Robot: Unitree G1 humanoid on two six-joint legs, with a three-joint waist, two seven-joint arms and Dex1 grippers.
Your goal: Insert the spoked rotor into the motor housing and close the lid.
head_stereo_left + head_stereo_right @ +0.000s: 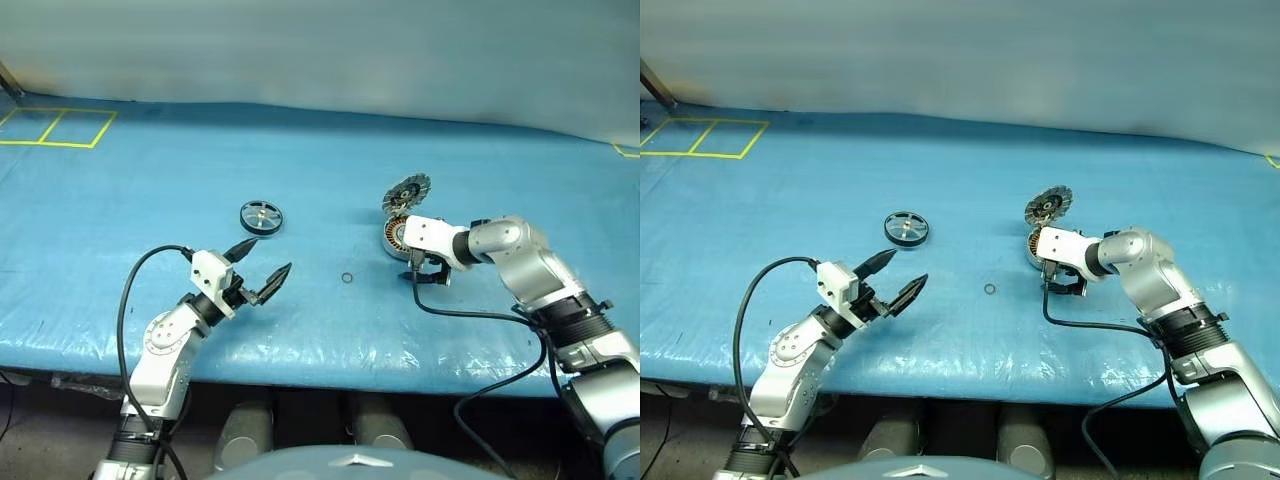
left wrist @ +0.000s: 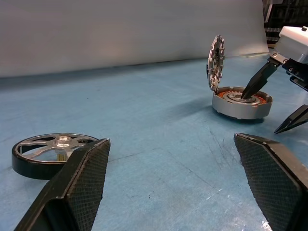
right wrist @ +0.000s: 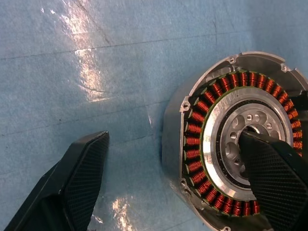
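The tiny ring [image 1: 347, 277] should fall inside and sit at a tilt when the robot lowers it into the silver centre, because the silver centre has a round open hole [image 3: 253, 129].
The spoked rotor [image 1: 261, 216], a black ring with silver spokes, lies flat on the blue mat. My left gripper [image 1: 268, 258] hovers open just in front of it with nothing between its fingers [image 2: 82, 183]. To the right sits the motor housing [image 1: 396, 238] with its copper windings [image 3: 195, 144] exposed. Its lid [image 1: 407, 191] stands upright on the hinge at the far side, the dark segmented face turned toward the housing. My right gripper [image 3: 174, 137] points down, open, straddling the housing's near rim. One fingertip [image 3: 269, 168] is over the silver centre and the other is over the mat.
A tiny ring [image 1: 346, 278] lies on the mat between the two grippers. Yellow tape squares [image 1: 55, 128] mark the far left corner. The table's front edge [image 1: 330, 375] runs just behind both arms. A black cable [image 1: 470, 318] trails from the right wrist.
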